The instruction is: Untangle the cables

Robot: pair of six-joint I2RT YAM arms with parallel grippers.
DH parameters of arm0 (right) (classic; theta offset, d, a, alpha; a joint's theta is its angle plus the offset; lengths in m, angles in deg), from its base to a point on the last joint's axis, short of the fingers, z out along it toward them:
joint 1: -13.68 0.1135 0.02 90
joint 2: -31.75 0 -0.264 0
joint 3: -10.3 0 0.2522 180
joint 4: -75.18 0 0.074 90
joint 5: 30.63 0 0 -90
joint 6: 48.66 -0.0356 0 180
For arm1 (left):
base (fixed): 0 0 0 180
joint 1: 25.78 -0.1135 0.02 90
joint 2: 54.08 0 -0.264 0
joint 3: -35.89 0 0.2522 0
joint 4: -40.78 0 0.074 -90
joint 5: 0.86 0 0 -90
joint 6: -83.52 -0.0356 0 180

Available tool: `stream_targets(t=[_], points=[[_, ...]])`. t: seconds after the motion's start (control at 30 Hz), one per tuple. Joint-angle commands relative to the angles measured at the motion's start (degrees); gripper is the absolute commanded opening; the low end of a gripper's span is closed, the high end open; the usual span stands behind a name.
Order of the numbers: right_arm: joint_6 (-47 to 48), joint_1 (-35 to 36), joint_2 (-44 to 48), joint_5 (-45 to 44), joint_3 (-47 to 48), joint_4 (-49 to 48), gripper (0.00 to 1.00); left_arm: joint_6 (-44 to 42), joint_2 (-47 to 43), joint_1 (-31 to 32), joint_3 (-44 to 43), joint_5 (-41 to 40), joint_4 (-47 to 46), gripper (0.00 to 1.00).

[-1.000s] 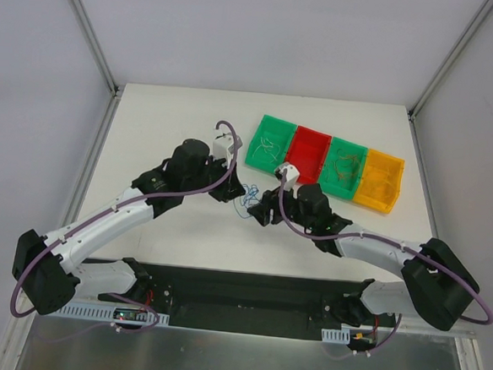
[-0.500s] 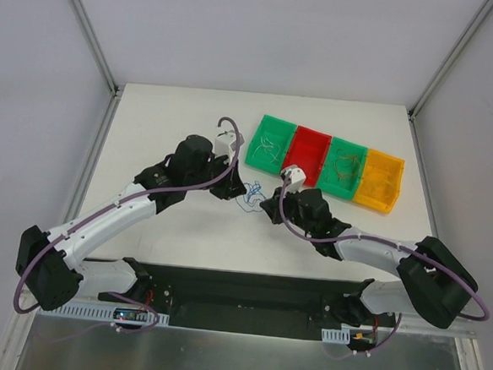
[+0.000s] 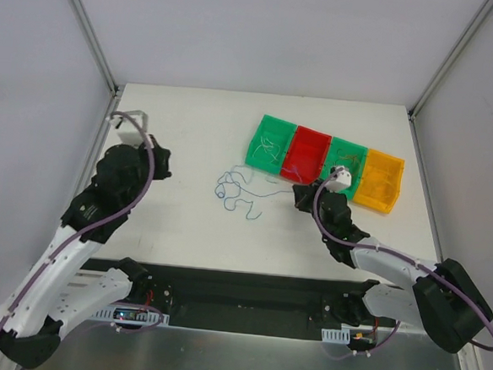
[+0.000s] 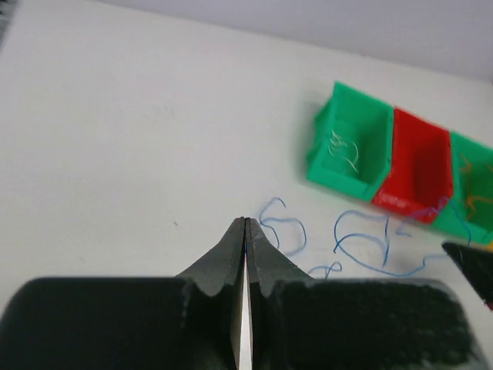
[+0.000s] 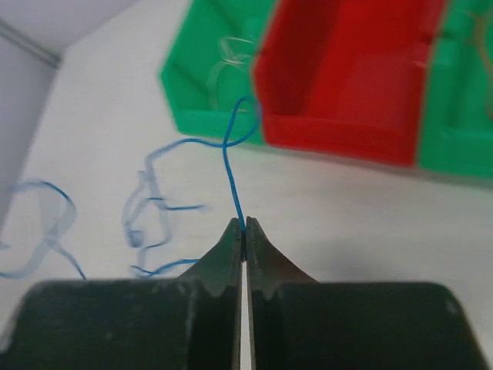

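Next, I stop pulling and take the blue cable back to the red bin (image 3: 306, 152), because the cable in my right gripper is clear of the other blue loops (image 3: 227, 189).
A thin blue cable (image 3: 226, 185) lies in loose loops across the middle of the table. A second blue cable hangs from my right gripper (image 5: 244, 225), which is shut on that strand (image 5: 229, 181) just in front of the bins. In the top view the right gripper (image 3: 299, 195) sits below the red bin (image 3: 308, 151). My left gripper (image 4: 246, 221) is shut, and no strand shows coming out of its tips. It is at the table's left (image 3: 159, 165), apart from the blue loops (image 4: 362, 216), which lie ahead and to its right.
Four small bins stand in a row at the back right: a green bin (image 3: 269, 142) with pale strands, the red bin, a second green bin (image 3: 343, 165) with orange strands, and an orange bin (image 3: 380, 179). Metal frame posts rise at the table's far corners.
The right gripper closed on the second blue cable and drew it right toward the bins, spreading the knot into long loops. The left arm swung back to the far left, still shut.
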Motion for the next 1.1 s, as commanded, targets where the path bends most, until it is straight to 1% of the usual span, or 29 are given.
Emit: stream_targets(t=[0.0,0.07,0.13,0.17,0.23,0.3,0.37,0.4,0.43,0.5,0.53,0.6,0.63,0.67,0.7,0.73,0.8,0.9,1.0,1.07], points=[[-3.7,-2.5,2.0,-9.5,-5.0,7.5,0.0,-4.5,-7.7,-1.8,-0.6,-18.3,-0.7,0.0],[-3.1,-2.6,3.0,-8.6,-6.2,5.4,0.0,-5.9,-10.3,-1.7,-1.0,-20.4,-0.9,0.0],[-0.8,-2.6,2.7,-4.9,-7.8,-0.1,0.01,-7.9,-12.9,-1.7,-0.8,-19.9,-2.1,0.0],[0.0,-2.6,2.6,-3.5,-8.1,-1.2,0.0,-8.3,-13.6,-1.8,-0.6,-18.7,-2.4,0.0],[1.5,-2.5,1.9,-0.3,-7.9,-2.6,0.0,-8.3,-13.9,-1.7,-0.3,-15.4,-2.5,0.0],[2.5,-2.6,2.0,2.2,-8.1,-4.1,0.0,-8.0,-12.9,-1.8,0.6,-9.9,-2.6,0.0],[3.7,-2.5,2.9,3.5,-7.9,-4.4,0.0,-7.5,-9.8,-1.8,1.4,-1.0,-2.5,0.0],[4.9,-2.5,3.8,3.9,-6.7,-2.5,0.0,-7.2,-8.0,-1.7,2.0,3.2,-2.5,0.03],[6.5,-2.6,4.7,4.6,-4.6,2.1,0.01,-7.0,-5.1,-1.8,2.7,9.0,-2.5,0.11],[9.4,-2.6,7.2,5.9,1.7,14.0,0.0,-8.6,2.1,-1.7,2.1,20.6,-1.0,0.23],[10.2,-2.5,8.5,6.1,4.3,20.2,0.0,-8.6,6.4,-1.8,0.0,23.5,0.7,0.31],[11.0,-2.8,11.9,5.4,7.4,24.9,0.0,-8.0,13.8,-1.8,-5.7,24.1,4.9,0.46],[11.7,-3.0,13.5,5.4,9.0,26.7,0.0,-8.2,16.5,-1.9,-8.0,24.7,5.8,0.51],[12.2,-3.2,14.6,4.6,10.5,28.6,0.0,-7.8,19.4,-2.0,-10.3,25.3,6.0,0.56],[12.3,-3.4,15.3,3.6,12.4,30.0,0.0,-7.1,20.9,-2.1,-12.1,26.4,5.9,0.65],[12.5,-3.8,15.7,2.9,14.0,31.0,0.0,-6.8,22.2,-2.1,-14.2,27.7,5.4,0.7],[12.2,-4.4,15.4,0.5,16.7,32.5,0.0,-6.8,24.8,-2.2,-18.8,29.6,5.0,0.77],[13.5,-5.8,13.2,-0.3,21.8,32.8,0.0,-6.5,27.9,-2.2,-23.1,29.8,4.4,0.8],[16.7,-6.8,10.9,-1.6,27.5,33.0,0.0,-6.4,29.7,-2.3,-21.9,31.8,1.5,0.81],[18.5,-8.1,9.9,-2.0,31.2,33.2,0.0,-8.2,31.1,-2.4,-21.5,33.2,1.3,0.81]])
